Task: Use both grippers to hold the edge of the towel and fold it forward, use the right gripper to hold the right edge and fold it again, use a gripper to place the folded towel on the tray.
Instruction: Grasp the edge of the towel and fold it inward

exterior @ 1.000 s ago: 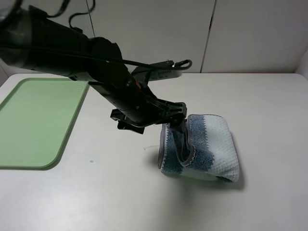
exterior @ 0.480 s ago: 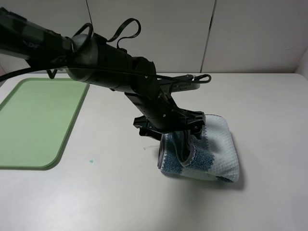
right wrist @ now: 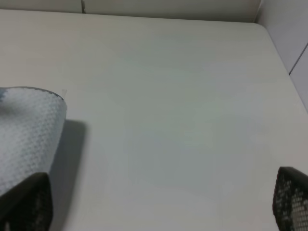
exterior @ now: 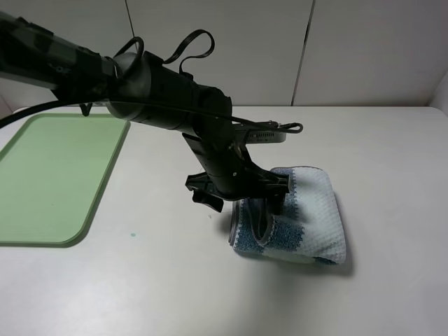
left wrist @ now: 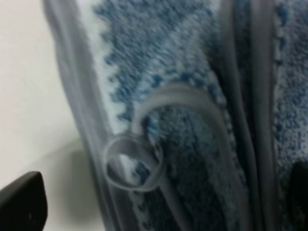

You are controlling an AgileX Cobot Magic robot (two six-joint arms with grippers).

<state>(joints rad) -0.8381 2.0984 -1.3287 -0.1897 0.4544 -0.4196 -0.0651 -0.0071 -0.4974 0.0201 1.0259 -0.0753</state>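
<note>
My left gripper's open fingers are astride the towel's curled grey hem (exterior: 264, 236). The gripper goes down next until they are on either side of the folded layers (exterior: 236, 229), and then closes.
The towel (exterior: 311, 220) lies folded into a thick bundle right of the table's middle, its grey hem (exterior: 270, 229) curling along the left side. My left gripper (exterior: 245, 201) hangs open just above that left side, one finger on each side of the bundle's near-left part. In the left wrist view the blue-striped towel (left wrist: 192, 120) and its hem (left wrist: 260, 96) fill the picture between the open left gripper (left wrist: 161, 202) fingers. The right gripper (right wrist: 159, 207) is open over bare table, with the towel (right wrist: 26, 130) off to one side. The pale-green tray (exterior: 49, 175) lies at the far left with nothing on it.
The white table (exterior: 392, 154) stretches to the right of the towel and along the front. A small green speck (exterior: 133, 235) marks the tabletop between tray and towel. White wall panels close off the back. The right arm does not show in the exterior view.
My left arm has come down over the towel's left side. Its jaws stay open. The towel has not moved.
</note>
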